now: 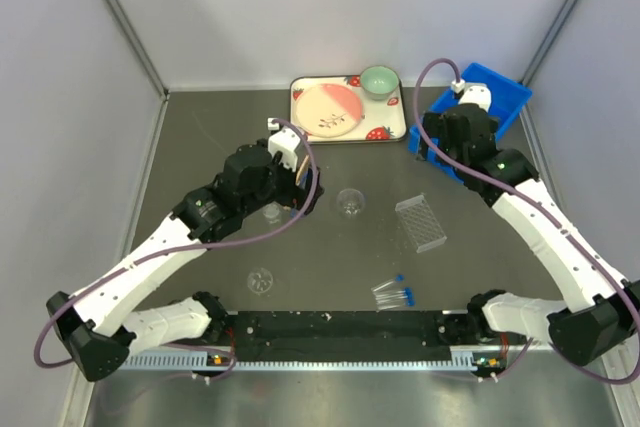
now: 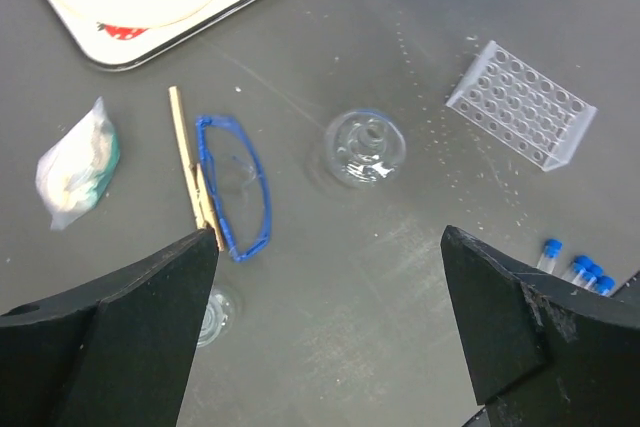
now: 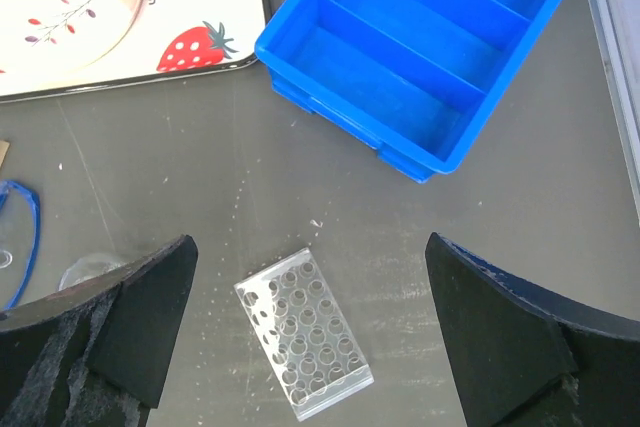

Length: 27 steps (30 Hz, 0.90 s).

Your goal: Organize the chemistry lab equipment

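Note:
One blue-capped tube [image 1: 399, 278] is lying away from the heap of tubes, so my left gripper keeps going toward that tube's clear body [image 1: 385, 285] until the open fingers are on both sides of it, and then close.
The clear tube rack [image 1: 420, 224] lies on the dark table, just below my open right gripper [image 3: 310, 242] in the right wrist view, rack [image 3: 303, 331]. A small glass dish [image 1: 350, 203] sits mid-table. A second dish [image 1: 261, 280] lies nearer the arm bases. Blue-capped tubes [image 1: 395, 294] lie in a bunch near the front. My left gripper [image 2: 330, 237] hangs open over bare table. Ahead of it lie the wooden stick [image 2: 192, 167], the blue ring [image 2: 235, 185] and the glass dish [image 2: 365, 147]. A third dish [image 2: 210, 315] peeks out by the left finger.
A blue divided bin [image 1: 480, 112] stands at the back right under the right arm. The strawberry-print tray [image 1: 347, 109] holds a pink plate and a green bowl at the back centre. A small white plastic bag [image 2: 78, 162] lies left of the stick.

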Motion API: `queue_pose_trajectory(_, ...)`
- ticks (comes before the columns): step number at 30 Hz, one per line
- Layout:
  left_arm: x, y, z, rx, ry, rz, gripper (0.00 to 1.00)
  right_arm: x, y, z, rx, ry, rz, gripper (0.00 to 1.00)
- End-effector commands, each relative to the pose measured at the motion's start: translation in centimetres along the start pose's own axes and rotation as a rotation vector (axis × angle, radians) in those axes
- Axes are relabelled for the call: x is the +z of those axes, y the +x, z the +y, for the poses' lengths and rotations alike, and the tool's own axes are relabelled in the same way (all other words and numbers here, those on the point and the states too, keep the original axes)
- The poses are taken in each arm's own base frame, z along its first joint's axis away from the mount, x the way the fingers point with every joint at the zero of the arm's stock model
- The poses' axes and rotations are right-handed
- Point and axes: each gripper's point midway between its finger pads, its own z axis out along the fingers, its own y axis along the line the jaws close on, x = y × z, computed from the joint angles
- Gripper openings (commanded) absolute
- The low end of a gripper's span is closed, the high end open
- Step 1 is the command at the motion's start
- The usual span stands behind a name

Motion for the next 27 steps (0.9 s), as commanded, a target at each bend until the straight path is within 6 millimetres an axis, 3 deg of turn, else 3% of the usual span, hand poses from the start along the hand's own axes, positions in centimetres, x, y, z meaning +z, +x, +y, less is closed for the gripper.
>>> queue_pose_trajectory(1,-0.6,-1.0,-3.3,0.057,0.164,-0.039,0.98,-0.7,-0.4,-0.3,0.016,0.013,-0.035,0.99)
queue_pose_trajectory(6,-1.4,0.4,-7.6,0.133,0.311,-0.028,0.99,-2.6,-0.4,-1.3,0.006,-0.007,-0.061,0.99)
queue_pose_trajectory(8,-0.7,1.4,-8.1,0.161,0.287,-0.019,0.99,-3.0,0.4,-1.7,-0.003,-0.003,-0.035,0.99)
queue_pose_trajectory(11,1.0,4.0,-10.0,0.224,0.260,0.054,0.98,-3.4,1.4,-1.7,-0.010,-0.023,-0.002,0.98)
queue_pose_trajectory(15,3.1,7.8,-14.6,0.314,0.311,0.115,0.95,-3.3,3.3,-1.0,-0.012,-0.070,0.050,0.98)
queue_pose_trajectory(18,4.5,10.7,-16.5,0.362,0.340,0.167,0.93,-3.3,4.6,-0.5,-0.014,-0.107,0.083,0.98)
queue_pose_trajectory(23,7.0,14.7,-18.4,0.405,0.421,0.231,0.89,-3.7,5.4,0.3,-0.010,-0.165,0.107,0.97)
queue_pose_trajectory(27,8.1,16.5,-18.8,0.423,0.447,0.231,0.89,-3.9,5.8,0.5,-0.007,-0.191,0.117,0.97)
